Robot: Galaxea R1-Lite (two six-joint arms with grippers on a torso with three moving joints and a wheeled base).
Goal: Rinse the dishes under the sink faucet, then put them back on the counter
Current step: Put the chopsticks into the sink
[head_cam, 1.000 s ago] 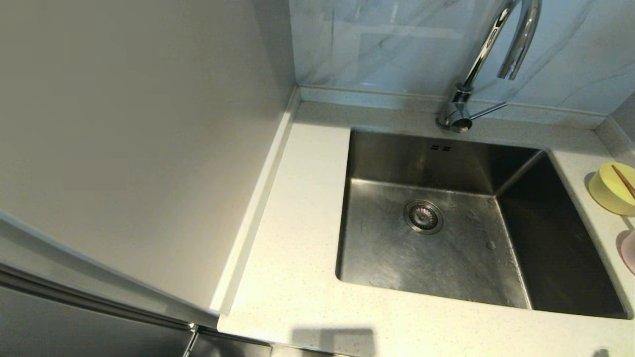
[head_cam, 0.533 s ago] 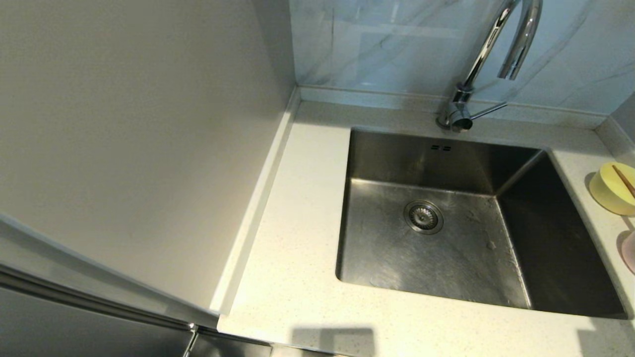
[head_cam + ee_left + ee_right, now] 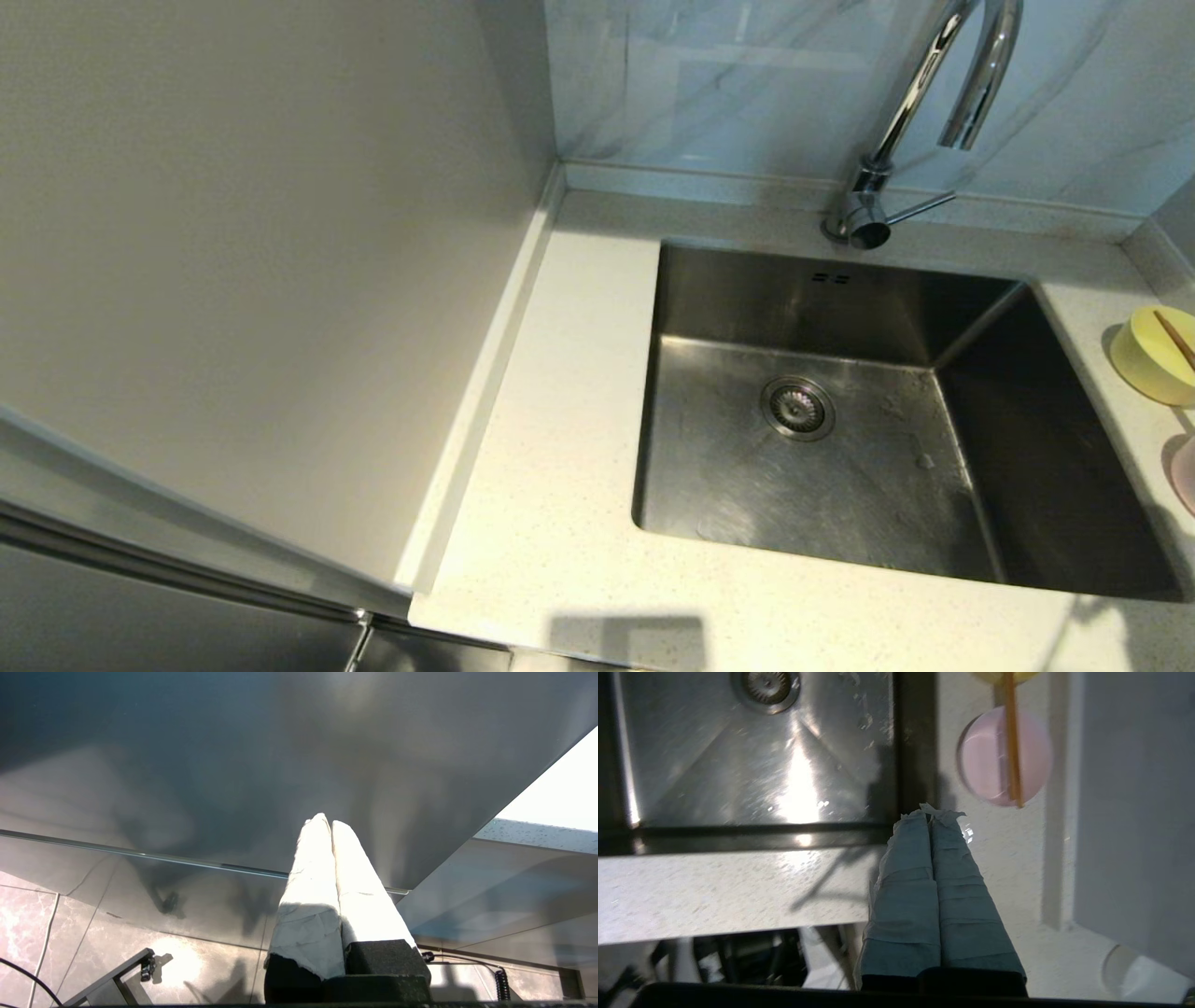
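I should open my right gripper and take the chopsticks (image 3: 1010, 701) first, before I rinse the bowls, because the chopsticks lie across the pink bowl (image 3: 1013, 756) and reach the yellow-green bowl.
The yellow-green bowl (image 3: 1158, 355) sits on the counter (image 3: 560, 448) right of the sink (image 3: 840, 523), with a chopstick (image 3: 1176, 338) lying across it. The pink bowl (image 3: 1186, 471) is cut off at the right edge below it; in the right wrist view the pink bowl (image 3: 985, 756) shows whole, a chopstick (image 3: 1011, 742) across it. My right gripper (image 3: 930, 812) is shut and empty, above the counter by the sink's near right corner, short of the pink bowl. My left gripper (image 3: 325, 821) is shut, parked low beside a cabinet. The faucet (image 3: 920, 112) stands behind the sink.
A tall pale wall panel (image 3: 261, 280) bounds the counter on the left. A raised rim (image 3: 1057, 812) runs along the counter right of the bowls. The drain strainer (image 3: 796, 407) lies in the basin floor.
A shadow has spread over the counter's near right corner in the head view as my right arm comes in. The bowls and chopsticks have not moved.
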